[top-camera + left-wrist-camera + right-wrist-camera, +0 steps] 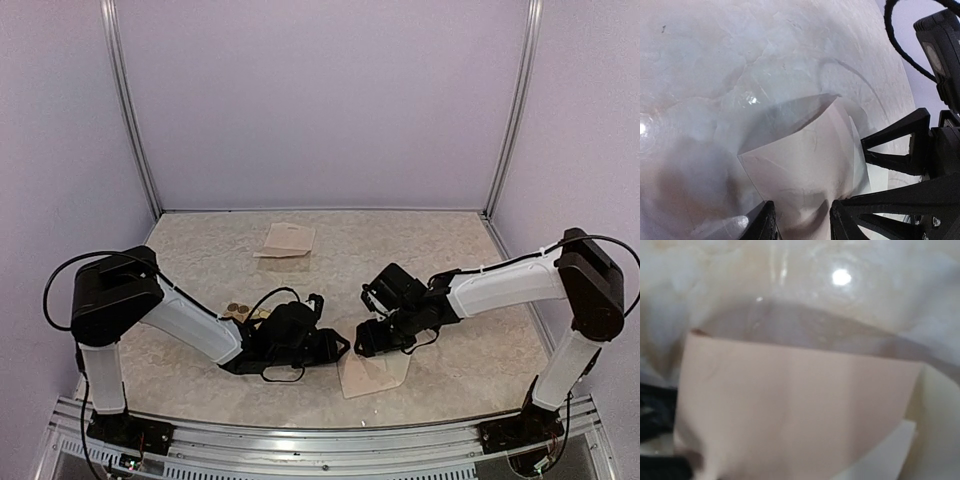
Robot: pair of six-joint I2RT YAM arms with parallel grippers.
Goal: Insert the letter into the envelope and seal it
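Note:
The envelope buckles up (807, 150) and the letter's edge sticks out. My right gripper is already open and should next move back to that edge (907, 446), letting the envelope lie flatter, and then close.
The pale pinkish-beige envelope (378, 378) lies near the table's front edge, between the two arms. In the left wrist view the envelope (800, 160) lifts off the table and casts a shadow. My left gripper (802, 222) is open, its fingertips (765, 222) resting on the buckled paper. A white sheet, the letter (892, 452), shows from behind the envelope (790, 405). My right gripper (362, 343) hangs over the envelope's upper right corner. Its black truss fingers (890, 145) stand apart at the paper's edge.
A beige piece of paper (286, 240) lies at the back of the marble-look table (470, 330). A sheet of round brown and gold stickers (240, 312) sits behind my left arm. A black cable (900, 55) loops off the right arm.

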